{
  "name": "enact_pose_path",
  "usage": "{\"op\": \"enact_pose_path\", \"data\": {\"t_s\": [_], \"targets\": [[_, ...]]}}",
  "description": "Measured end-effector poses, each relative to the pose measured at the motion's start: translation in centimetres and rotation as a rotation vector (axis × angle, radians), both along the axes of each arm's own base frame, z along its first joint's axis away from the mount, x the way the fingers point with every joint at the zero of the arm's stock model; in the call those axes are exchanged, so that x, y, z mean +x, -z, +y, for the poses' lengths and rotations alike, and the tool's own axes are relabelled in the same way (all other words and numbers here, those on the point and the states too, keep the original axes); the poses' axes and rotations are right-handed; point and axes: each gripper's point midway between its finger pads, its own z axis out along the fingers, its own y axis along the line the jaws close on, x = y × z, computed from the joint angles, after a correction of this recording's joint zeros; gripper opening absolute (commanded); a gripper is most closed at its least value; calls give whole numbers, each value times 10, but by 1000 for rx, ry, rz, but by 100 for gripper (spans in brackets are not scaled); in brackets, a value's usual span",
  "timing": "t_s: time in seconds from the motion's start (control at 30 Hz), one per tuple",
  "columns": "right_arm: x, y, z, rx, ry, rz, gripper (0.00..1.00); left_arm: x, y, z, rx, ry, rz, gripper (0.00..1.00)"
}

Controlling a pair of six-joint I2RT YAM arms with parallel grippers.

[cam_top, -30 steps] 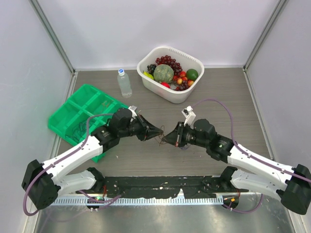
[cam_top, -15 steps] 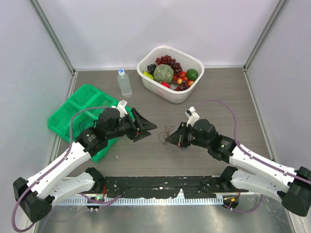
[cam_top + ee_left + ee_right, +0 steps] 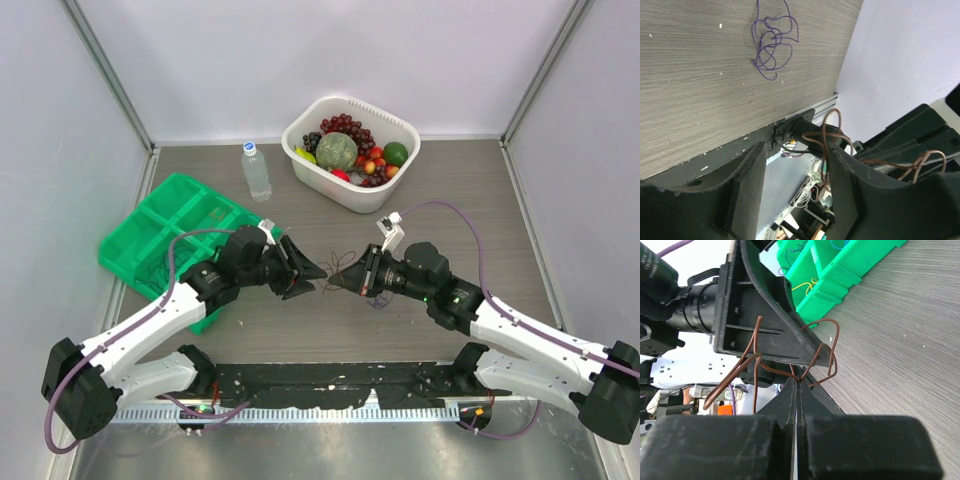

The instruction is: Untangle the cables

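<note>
My left gripper should hold a loop (image 3: 837, 332) while my right gripper lets go next, because my right gripper is pinching the brown cable where its loops meet (image 3: 799, 379) and keeping them bunched.
A dark brown cable (image 3: 346, 266) hangs in loops from my right gripper (image 3: 334, 284), which is shut on it above the table's middle. In the right wrist view the pinched jaws (image 3: 799, 382) hold the brown cable (image 3: 756, 365) where its loops meet. My left gripper (image 3: 318, 280) stands open just left of it, and one of its fingers (image 3: 771, 330) lies against the brown loops. In the left wrist view the open left gripper (image 3: 796, 150) has brown cable (image 3: 832, 131) beside its right finger. A purple cable (image 3: 772, 44) lies tangled on the table beyond.
A green compartment tray (image 3: 165, 225) sits at the left, with thin yellow wire (image 3: 807, 287) in one compartment. A water bottle (image 3: 256, 172) and a white basket (image 3: 300, 128) of fruit stand at the back. A black strip (image 3: 330, 385) runs along the near edge.
My left gripper opened and let go of the brown cable, drew back to the left, then came back close to the right gripper. The right gripper stayed shut on the brown cable.
</note>
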Motion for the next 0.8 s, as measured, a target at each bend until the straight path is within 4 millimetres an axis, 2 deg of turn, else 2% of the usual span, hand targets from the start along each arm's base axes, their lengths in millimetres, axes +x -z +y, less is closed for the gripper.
{"op": "enact_pose_path", "data": {"t_s": [0.07,0.13,0.2,0.27,0.43,0.6,0.8], "targets": [[-1,-2,2,10,-9,-6,1,1,4,0,12,1,4,33],[-1,-3,3,14,-16,-6,1,3,5,1,19,-6,-2,21],[-1,-2,4,13,-20,-5,1,6,5,2,23,-17,-11,11],[-1,-2,4,12,-21,-4,6,8,4,4,31,-26,-26,0],[0,8,0,-33,-4,5,20,8,-7,9,28,-24,-85,0],[8,29,-14,-158,60,27,26,3,-22,13,13,-16,-123,0],[12,45,-28,-239,113,41,31,-3,-32,23,30,-20,-149,0]]}}
